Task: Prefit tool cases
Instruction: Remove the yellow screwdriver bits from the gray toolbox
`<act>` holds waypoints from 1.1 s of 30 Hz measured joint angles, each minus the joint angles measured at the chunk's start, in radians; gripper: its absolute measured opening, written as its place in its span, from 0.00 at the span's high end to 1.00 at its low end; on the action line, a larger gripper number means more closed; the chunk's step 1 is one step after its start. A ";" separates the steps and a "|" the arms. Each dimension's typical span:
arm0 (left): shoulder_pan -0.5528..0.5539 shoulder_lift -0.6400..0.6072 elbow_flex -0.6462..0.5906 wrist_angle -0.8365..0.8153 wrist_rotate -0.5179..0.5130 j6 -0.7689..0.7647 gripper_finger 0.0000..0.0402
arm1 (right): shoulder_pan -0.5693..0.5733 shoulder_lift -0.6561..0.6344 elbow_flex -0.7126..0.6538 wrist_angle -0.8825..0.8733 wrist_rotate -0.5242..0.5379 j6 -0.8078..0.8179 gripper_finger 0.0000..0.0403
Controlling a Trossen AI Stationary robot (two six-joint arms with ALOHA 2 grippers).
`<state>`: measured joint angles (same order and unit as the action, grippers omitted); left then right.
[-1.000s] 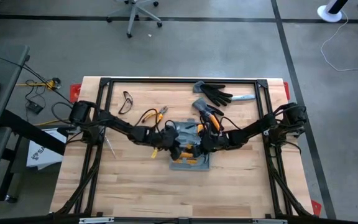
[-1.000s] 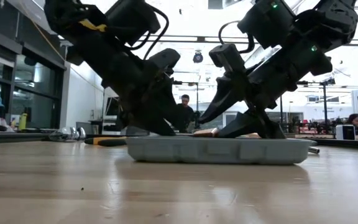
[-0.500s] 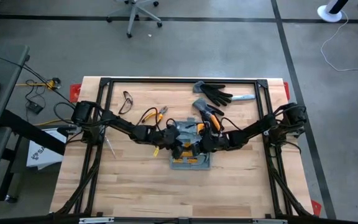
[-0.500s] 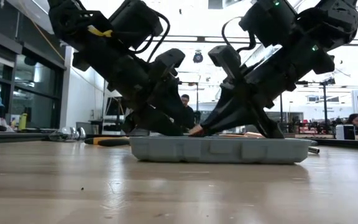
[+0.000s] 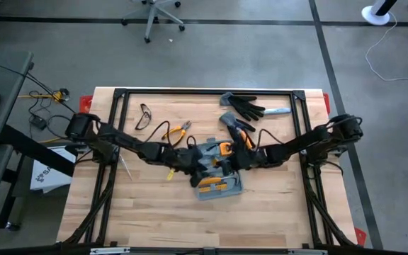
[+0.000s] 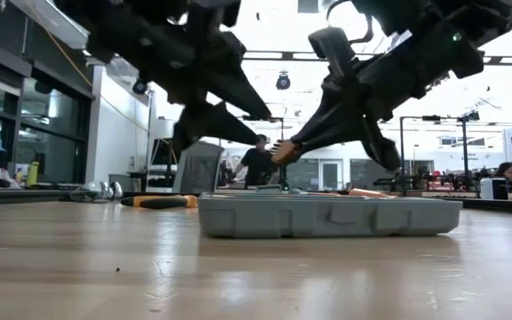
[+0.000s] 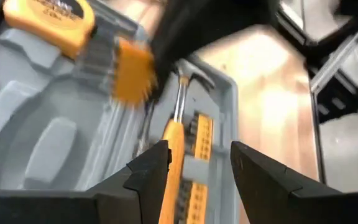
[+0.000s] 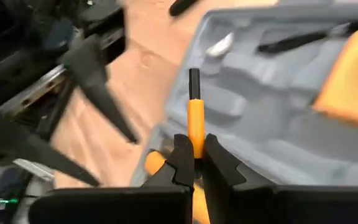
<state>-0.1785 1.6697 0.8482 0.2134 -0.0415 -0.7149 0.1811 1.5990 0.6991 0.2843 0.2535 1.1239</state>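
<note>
The orange holder (image 8: 196, 121) of screwdriver bits is clear of the tool case and my left gripper, so my right gripper keeps going toward the work gloves (image 5: 230, 120) and lets go of the holder there.
The grey-blue tool case (image 5: 218, 181) lies open and flat on the wooden table, its moulded tray holding an orange-handled hammer (image 7: 174, 134), orange bits and a yellow tape measure (image 7: 48, 18). My right gripper (image 8: 194, 148) hangs above the case, shut on an orange holder with a row of screwdriver bits (image 8: 194, 102). My left gripper (image 7: 197, 152) is open above the case's left part, holding nothing. In the low view both grippers stand clear above the case (image 6: 327, 216). My right gripper pinches the orange bit holder at its near end (image 8: 195, 138) between its two fingers. The bit holder runs on beyond the fingertips, in line with them. It is lifted clear above the case, the fingers slanting down from the table's right.
Black-and-grey work gloves (image 5: 243, 106) lie behind the case, with a grey tool (image 5: 278, 111) to their right. Safety glasses (image 5: 144, 115) and orange-handled pliers (image 5: 176, 131) lie at the far left. A black frame (image 5: 204, 92) borders the table. People show in the room beyond.
My right gripper has shut on the orange bit holder inside the case and risen with it, clear of the tray. My left gripper has risen out of the case and stayed above it. The case has turned a little on the table.
</note>
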 joint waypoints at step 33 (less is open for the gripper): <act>-0.111 -0.010 0.000 -0.121 -0.129 -0.038 0.59 | -0.696 0.007 0.003 -0.288 -0.420 -0.343 0.98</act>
<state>-0.2900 1.6592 0.8478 0.0920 -0.1709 -0.7526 -0.5148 1.6055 0.7017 -0.0035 -0.1666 0.7812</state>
